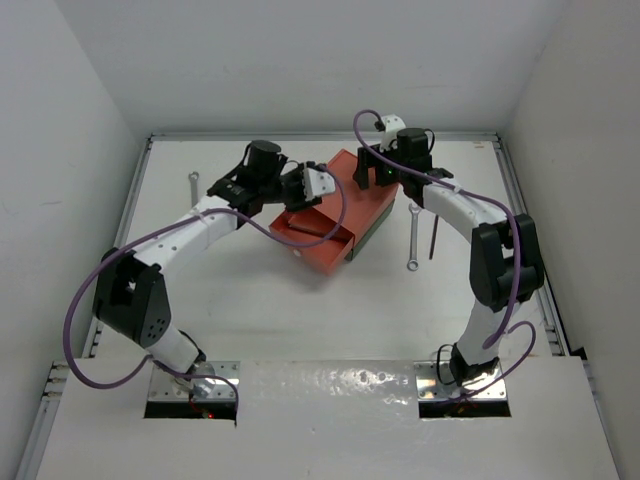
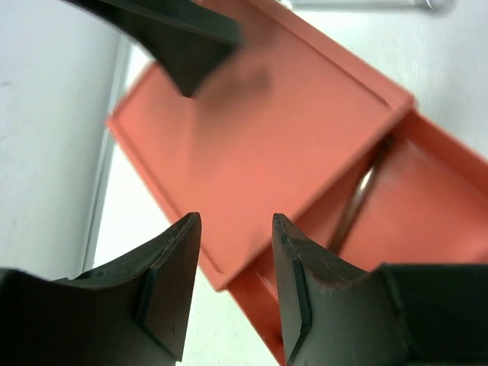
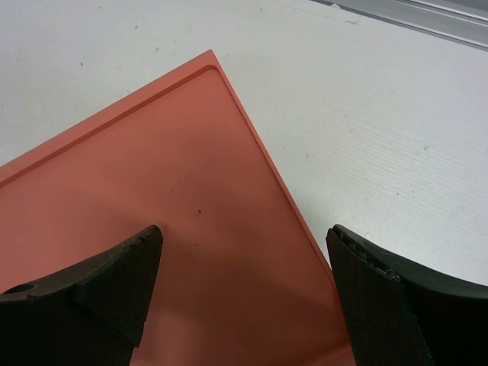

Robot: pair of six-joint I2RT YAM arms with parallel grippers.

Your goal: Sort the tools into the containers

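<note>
The black rod (image 1: 434, 237) lies across the boxes from the robot's left gripper, so next the right gripper leaves the lid and takes the rod to the open drawer (image 1: 322, 246).
The orange-red container (image 1: 345, 200) lies mid-table, stacked on the dark green container (image 1: 377, 233). Its drawer (image 1: 318, 248) is slid out toward the near left. In the left wrist view a thin dark rod-like tool (image 2: 357, 204) lies in the open drawer (image 2: 442, 191). My left gripper (image 1: 312, 186) (image 2: 236, 223) hovers open over the box's left edge, holding nothing. My right gripper (image 1: 374, 170) (image 3: 244, 238) stands wide open just above the lid's (image 3: 152, 221) back corner, also holding nothing. One silver wrench (image 1: 412, 238) and a black rod (image 1: 433, 240) lie to the right of the boxes. Another wrench (image 1: 193, 187) lies at the far left.
Purple cables (image 1: 300, 238) loop from both arms; the left one hangs across the open drawer. White walls enclose the table, with a metal rail (image 3: 427, 11) along the back edge. The right arm's elbow (image 1: 505, 260) stands near the right-hand tools.
</note>
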